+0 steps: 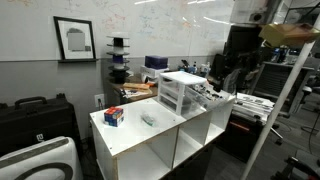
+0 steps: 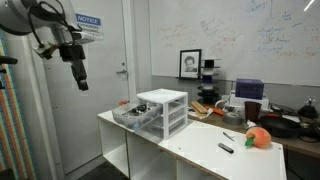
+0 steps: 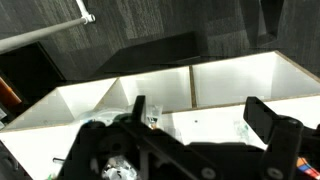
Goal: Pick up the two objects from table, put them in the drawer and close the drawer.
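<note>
I can see that the pale oblong item is clear of the box, so I should go on lowering my open gripper over the item's middle until the fingers close across it.
Several objects lie on the white table, among them a red, blue and white box near one end and a pale flat oblong item beside it. The box also shows in an exterior view. Around the table's middle stands the white-framed drawer unit, with one translucent drawer pulled out; small items lie in it. My gripper hangs high above and beyond that open drawer, far from the box and the pale item. In the wrist view the gripper is open with nothing between its fingers.
A cluttered dark workbench runs behind the table below a whiteboard. A black case sits on the floor at one side, and a metal frame rises by the arm. A door stands behind the gripper.
</note>
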Robot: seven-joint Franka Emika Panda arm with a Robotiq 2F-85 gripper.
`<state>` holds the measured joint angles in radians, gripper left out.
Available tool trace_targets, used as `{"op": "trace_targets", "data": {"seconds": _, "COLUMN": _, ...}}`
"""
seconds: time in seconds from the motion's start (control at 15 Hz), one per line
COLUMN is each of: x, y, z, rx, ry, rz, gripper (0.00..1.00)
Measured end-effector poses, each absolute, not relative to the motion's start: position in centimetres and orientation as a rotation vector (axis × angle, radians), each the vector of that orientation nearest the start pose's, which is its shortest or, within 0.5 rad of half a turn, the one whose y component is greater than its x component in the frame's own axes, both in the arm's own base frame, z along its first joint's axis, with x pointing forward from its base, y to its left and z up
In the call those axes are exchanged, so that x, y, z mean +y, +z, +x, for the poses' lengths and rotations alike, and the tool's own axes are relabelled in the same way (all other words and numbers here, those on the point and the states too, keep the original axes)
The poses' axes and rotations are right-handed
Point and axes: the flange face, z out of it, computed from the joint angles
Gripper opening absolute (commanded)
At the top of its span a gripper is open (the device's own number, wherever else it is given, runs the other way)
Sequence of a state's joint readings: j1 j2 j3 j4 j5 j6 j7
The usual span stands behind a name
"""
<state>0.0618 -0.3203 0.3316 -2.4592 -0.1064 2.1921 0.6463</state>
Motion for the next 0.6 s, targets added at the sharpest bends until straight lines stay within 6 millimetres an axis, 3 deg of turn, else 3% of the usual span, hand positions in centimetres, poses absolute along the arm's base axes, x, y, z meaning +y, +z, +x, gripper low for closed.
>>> {"op": "trace_targets", "data": {"seconds": 0.4, "x": 16.3, "y": 36.7, "z": 49.7, "rx": 0.255, "ry": -0.232, "rz": -3.298, "gripper": 1.00}}
{"op": "trace_targets", "data": {"seconds": 0.6, "x": 18.1, "y": 34.3, "z": 54.0, "rx": 0.200, "ry": -0.253, "rz": -3.329, "gripper": 1.00}}
